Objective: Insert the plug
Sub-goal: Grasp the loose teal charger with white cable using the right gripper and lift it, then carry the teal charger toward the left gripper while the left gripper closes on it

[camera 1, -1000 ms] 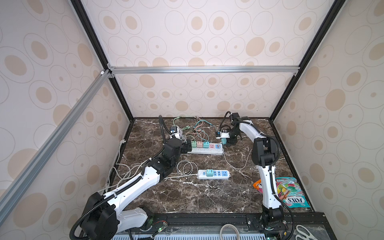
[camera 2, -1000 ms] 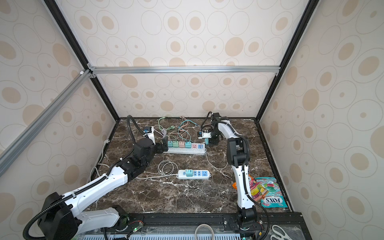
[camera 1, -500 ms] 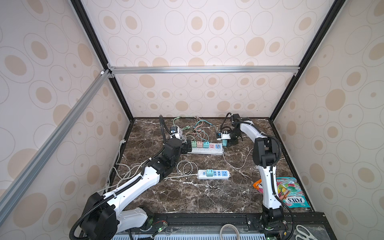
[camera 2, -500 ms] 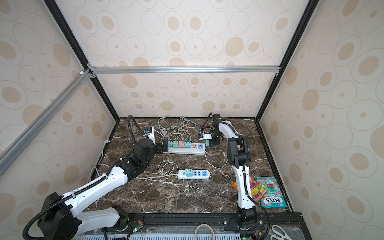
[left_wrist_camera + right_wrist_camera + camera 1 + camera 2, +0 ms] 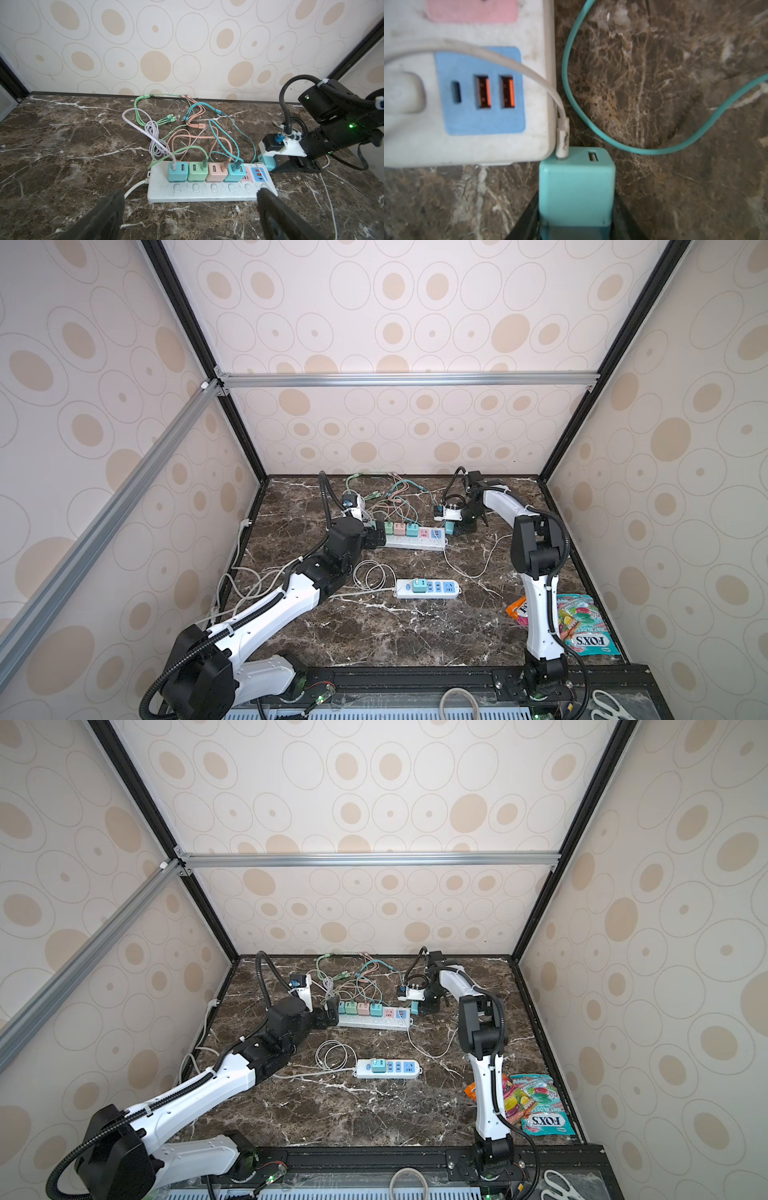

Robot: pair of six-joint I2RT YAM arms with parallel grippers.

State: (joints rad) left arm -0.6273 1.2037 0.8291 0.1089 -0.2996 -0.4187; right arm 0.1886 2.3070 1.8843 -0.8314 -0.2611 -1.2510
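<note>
My left gripper is open and the teal plug [image 5: 449,527] pokes out past my right gripper's fingers, so my left gripper should move toward it next until it closes on its loose end [image 5: 577,163].
A teal cube plug [image 5: 576,187] with a white cable [image 5: 561,145] in its USB port rests on the marble just off the right end of the white power strip [image 5: 207,193]. My right gripper [image 5: 576,207] is shut on the plug, one black finger against each side; the right wrist view shows this [image 5: 451,527] [image 5: 415,1006]. Several coloured plugs fill the strip's left sockets. The pink socket [image 5: 246,176] and the blue USB panel [image 5: 479,91] are free. My left gripper [image 5: 190,199] stands open in front of the strip with nothing between its fingers.
A tangle of coloured cables [image 5: 395,497] lies behind the strip near the back wall. A second power strip [image 5: 428,588] with a coiled white cord sits nearer the front. A candy bag [image 5: 582,624] lies beside the right arm's base.
The right gripper's fingers have drawn in onto the teal plug. Both arms have shifted slightly, and the left gripper stays wide open.
</note>
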